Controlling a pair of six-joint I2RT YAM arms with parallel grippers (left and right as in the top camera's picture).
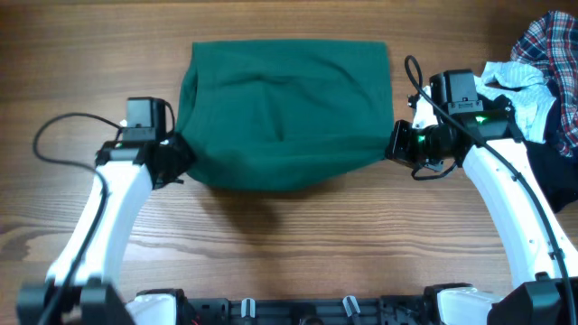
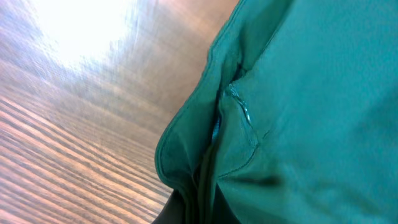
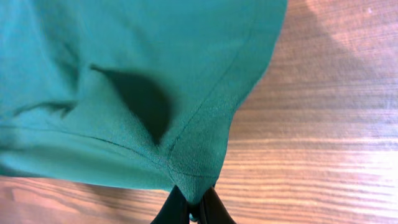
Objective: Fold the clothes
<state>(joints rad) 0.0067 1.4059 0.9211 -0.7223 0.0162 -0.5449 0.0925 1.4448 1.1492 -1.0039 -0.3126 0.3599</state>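
I can see the green garment's near edge (image 1: 271, 187) sagging between my grippers, so next my right gripper pulls its corner (image 1: 381, 153) away from my left gripper before it lays the garment's edge flat.
The dark green garment (image 1: 284, 113) lies spread across the middle of the table, folded into a rough rectangle. My left gripper (image 1: 181, 155) is shut on its near left corner, and my right gripper (image 1: 390, 144) is shut on its near right corner. A shadow falls on the wood just under the near edge. In the left wrist view, bunched green fabric (image 2: 298, 93) runs down into the shut left gripper (image 2: 202, 210). In the right wrist view, a hemmed corner of the green garment (image 3: 124, 74) is pinched in the right gripper (image 3: 194, 210) between dark fingers (image 3: 171, 210).
At the far right edge lies a pile of other clothes: a red-navy-white plaid shirt (image 1: 553, 41), a small white piece (image 1: 517, 77) and a black garment (image 1: 549, 167). It sits close behind my right arm. Bare wooden table (image 1: 298, 244) lies in front of the green garment.
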